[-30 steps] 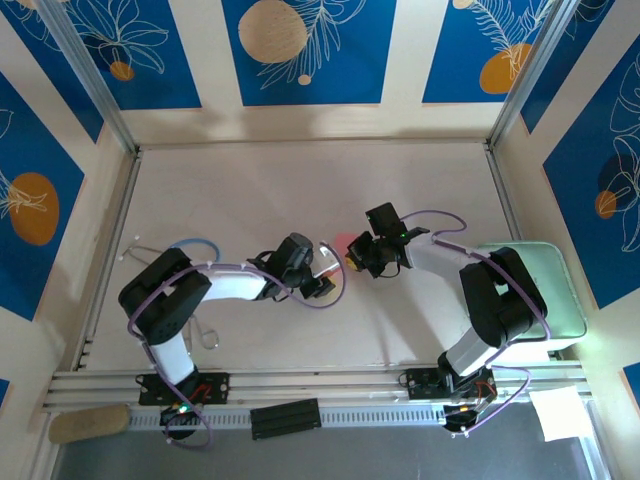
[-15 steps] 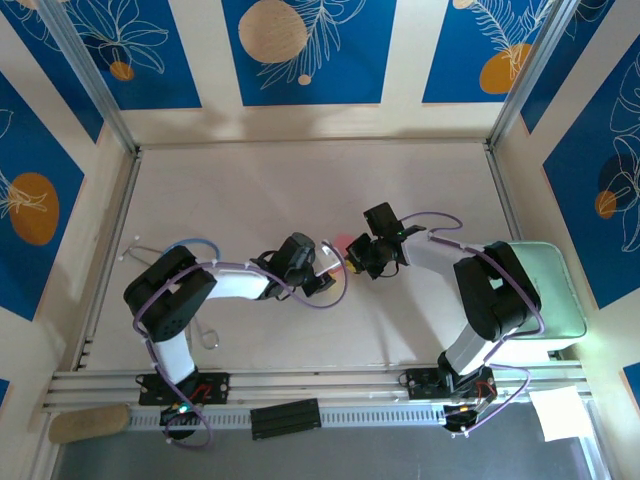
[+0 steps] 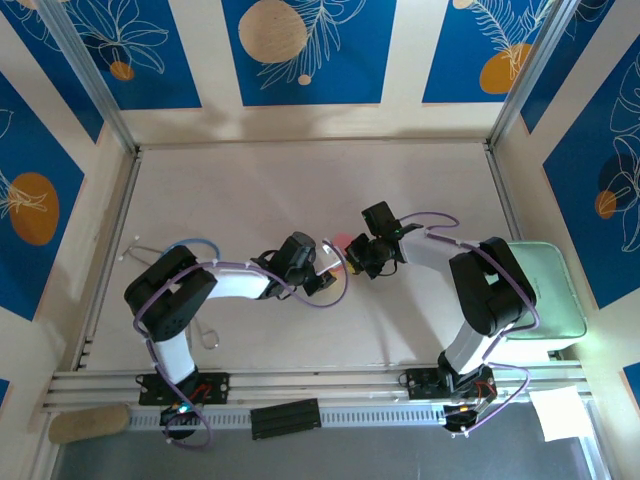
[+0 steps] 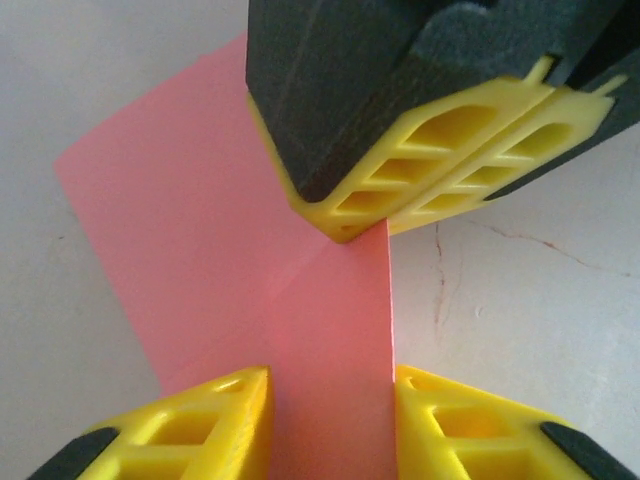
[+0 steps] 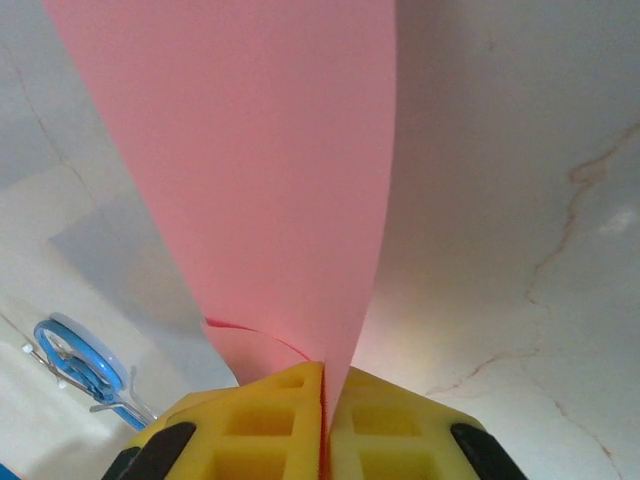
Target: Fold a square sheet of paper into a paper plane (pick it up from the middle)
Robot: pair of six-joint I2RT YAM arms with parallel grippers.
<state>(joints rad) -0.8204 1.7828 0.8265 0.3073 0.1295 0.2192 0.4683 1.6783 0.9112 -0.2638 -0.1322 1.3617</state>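
Note:
The sheet bows up [image 5: 300,240] from where my right gripper pinches it. My left gripper needs to hold the flap [image 4: 334,405] while my right gripper opens and grips the sheet's edge beside it.
The square sheet of paper [image 4: 200,220] is thin and pink, with a fold line running across it. It is seen small at the table's middle [image 3: 343,243]. My right gripper [image 5: 325,385] is shut on one edge of it, and the sheet curves up and away from those yellow fingers. My left gripper [image 4: 330,430] faces the right one [image 4: 345,225] from close by. A pink flap lies in the gap between the left fingers [image 4: 215,420], which stand apart. In the top view the left gripper [image 3: 328,274] and the right gripper [image 3: 353,260] almost meet. A paper plane is out of view.
A pale green bin [image 3: 545,290] lies by the right arm. A white paper sheet [image 3: 560,412] sits past the front rail, with a black part [image 3: 285,417] and a tan block [image 3: 88,423]. A blue cable loop [image 3: 195,245] lies at the left. Metal frame rails bound the table.
The left jaws have narrowed around the pink flap. The right gripper has shifted slightly left, toward the left gripper, still pinching the sheet.

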